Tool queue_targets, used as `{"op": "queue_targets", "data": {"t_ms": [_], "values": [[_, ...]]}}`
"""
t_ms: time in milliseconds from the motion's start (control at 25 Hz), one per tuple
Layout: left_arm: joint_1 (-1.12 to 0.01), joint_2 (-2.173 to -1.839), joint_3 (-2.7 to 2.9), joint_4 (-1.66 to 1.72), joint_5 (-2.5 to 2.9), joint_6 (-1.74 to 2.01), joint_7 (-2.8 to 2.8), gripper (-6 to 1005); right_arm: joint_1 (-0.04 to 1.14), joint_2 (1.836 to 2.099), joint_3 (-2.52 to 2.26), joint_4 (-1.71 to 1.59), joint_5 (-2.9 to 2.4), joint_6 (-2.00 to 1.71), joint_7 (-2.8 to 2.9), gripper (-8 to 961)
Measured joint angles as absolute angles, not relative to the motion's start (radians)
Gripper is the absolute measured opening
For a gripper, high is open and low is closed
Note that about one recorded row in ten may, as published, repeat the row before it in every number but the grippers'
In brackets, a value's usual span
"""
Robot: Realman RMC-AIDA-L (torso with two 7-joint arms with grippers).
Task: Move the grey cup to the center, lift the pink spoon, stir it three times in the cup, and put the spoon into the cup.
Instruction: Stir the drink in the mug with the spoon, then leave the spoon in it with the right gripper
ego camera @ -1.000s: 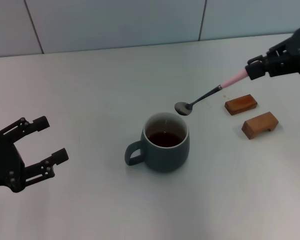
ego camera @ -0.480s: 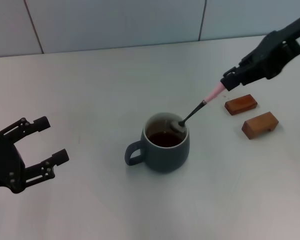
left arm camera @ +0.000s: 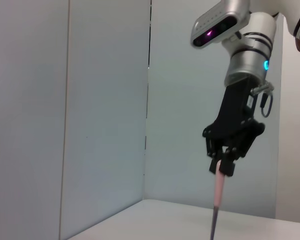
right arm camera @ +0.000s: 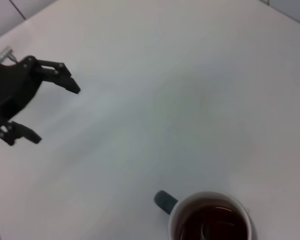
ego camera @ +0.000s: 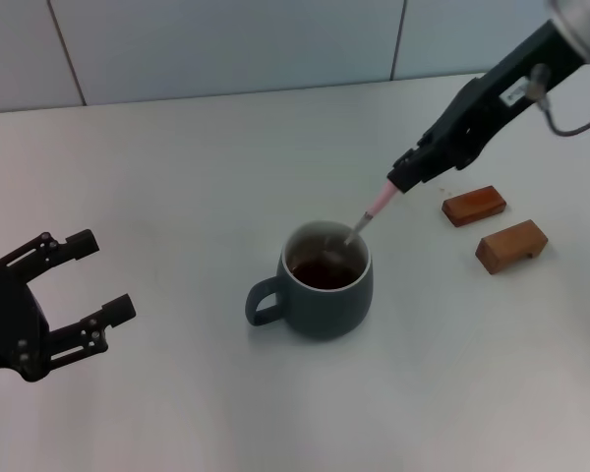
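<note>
Next, I move my right gripper closer to the cup [ego camera: 327, 272] and lower the spoon at a steeper angle before letting it go, because the pink spoon slants at a shallow angle over the grey cup's rim [ego camera: 358, 237].
The grey cup [ego camera: 324, 283] stands mid-table with dark liquid inside and its handle toward my left; it also shows in the right wrist view [right arm camera: 210, 220]. My right gripper [ego camera: 405, 178] is shut on the pink handle of the pink spoon [ego camera: 374, 209], above and to the right of the cup. The spoon slants down and its metal bowl is inside the cup, dipped in the liquid. The left wrist view shows that gripper [left arm camera: 225, 167] holding the spoon [left arm camera: 217, 195] from afar. My left gripper [ego camera: 90, 278] is open and empty at the table's left.
Two small brown wooden blocks [ego camera: 474, 205] [ego camera: 511, 245] lie on the white table [ego camera: 197, 167] to the right of the cup, below the right arm. A tiled wall runs along the back.
My right gripper has moved left and tilted the spoon steeper. The spoon's bowl went from above the cup's rim down into the liquid. The left arm has not moved.
</note>
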State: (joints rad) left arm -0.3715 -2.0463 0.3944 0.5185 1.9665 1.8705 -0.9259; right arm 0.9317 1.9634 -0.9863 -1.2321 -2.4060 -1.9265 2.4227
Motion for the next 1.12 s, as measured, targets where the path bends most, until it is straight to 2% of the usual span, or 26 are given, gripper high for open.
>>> {"op": "queue_targets", "data": {"t_ms": [680, 1120], "values": [[-0.372, -2.051, 0.394, 0.518, 1.967, 1.87, -0.923, 832, 1.092, 2.006, -1.106, -0.992, -2.485, -1.775, 2.37, 112], [-0.37, -2.053, 0.394, 0.519, 1.956, 1.87, -0.922, 832, 1.117, 2.009, -1.106, -0.994, -2.617, -1.751, 2.392, 112]]}}
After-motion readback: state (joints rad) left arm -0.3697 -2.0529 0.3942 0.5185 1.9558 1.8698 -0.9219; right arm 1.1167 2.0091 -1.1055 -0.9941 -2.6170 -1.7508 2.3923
